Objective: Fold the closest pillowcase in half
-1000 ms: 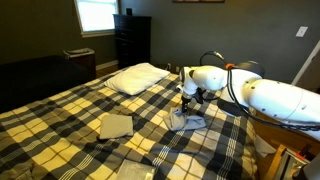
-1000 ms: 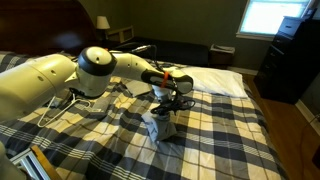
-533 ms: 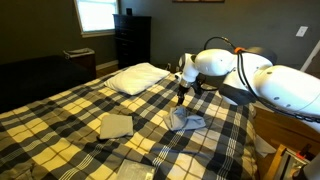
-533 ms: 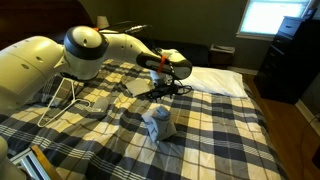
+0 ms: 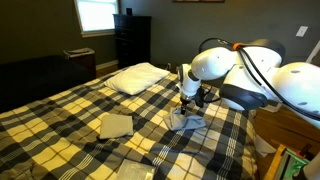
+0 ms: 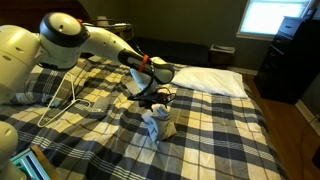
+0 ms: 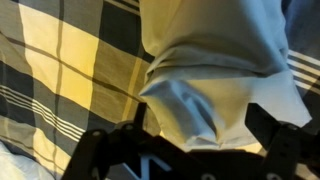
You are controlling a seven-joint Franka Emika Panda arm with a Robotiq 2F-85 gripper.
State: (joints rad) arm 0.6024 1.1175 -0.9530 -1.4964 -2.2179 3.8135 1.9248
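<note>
The pillowcase is doubled up in a bunched fold (image 7: 208, 62) under my gripper. My gripper should pinch its loose end (image 7: 190, 118) and spread the pillowcase out flatter before folding it.
The pillowcase (image 5: 187, 121) is a light grey cloth lying rumpled and bunched on the plaid bedspread; it also shows in an exterior view (image 6: 157, 126). My gripper (image 5: 188, 100) hangs just above it, pointing down, also seen in an exterior view (image 6: 155, 101). In the wrist view the pillowcase (image 7: 215, 60) fills the upper middle. A bunched fold of it reaches down between the two dark fingers of my gripper (image 7: 200, 128). The fingers stand wide apart on either side of the fold and are open.
A plump white pillow (image 5: 138, 77) lies at the head of the bed (image 6: 210, 80). A light grey folded cloth and a flat plastic-wrapped package (image 5: 115, 125) (image 5: 133, 172) lie on the near side of the bedspread. A dark dresser (image 5: 131, 40) stands by the window. Cables lie beside the arm (image 6: 75, 100).
The arm rose but stayed over the pillowcase half a second ago. It has risen over the last second, and the gripper sits over the bunched cloth again.
</note>
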